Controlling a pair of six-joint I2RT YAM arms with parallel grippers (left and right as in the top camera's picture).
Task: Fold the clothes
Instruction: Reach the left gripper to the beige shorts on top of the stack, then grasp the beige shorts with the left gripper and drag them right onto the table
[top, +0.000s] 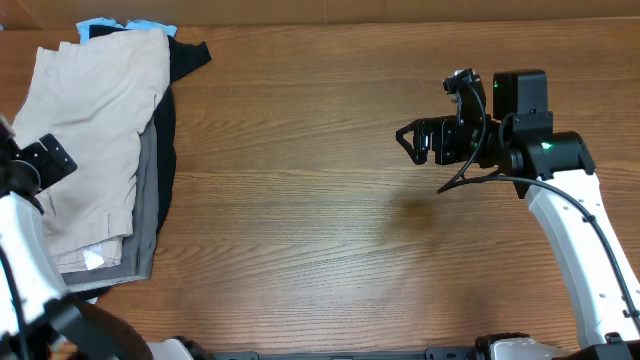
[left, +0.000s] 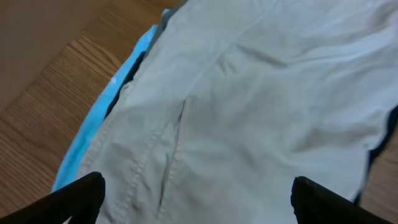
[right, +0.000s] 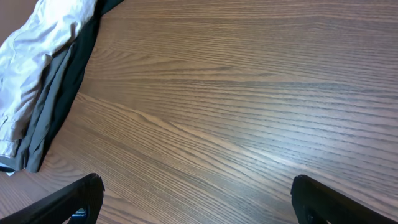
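The seam of the topmost beige shorts (left: 171, 155) sits between my left gripper's open fingers, so the gripper keeps lowering and closes on the cloth (left: 189, 196) by that seam.
The clothes lie in a pile at the table's left end. Light beige shorts (top: 90, 130) are on top, with a grey piece (top: 150, 210), a black piece (top: 185, 58) and a light-blue piece (top: 110, 22) showing under them. In the left wrist view the beige shorts (left: 249, 112) fill the frame, with a light-blue edge (left: 93, 124) at their left. My left gripper (left: 199, 196) hangs open just above the shorts, nothing between its fingers. My right gripper (top: 408, 140) is open over bare table at the right, far from the pile. The right wrist view shows this gripper (right: 199, 196) holding nothing.
The wooden table (top: 320, 230) stretches between the pile and the right arm (top: 560, 190). My left arm (top: 25, 250) comes up along the left edge, partly over the pile. The table's back edge (top: 400, 20) runs along the top.
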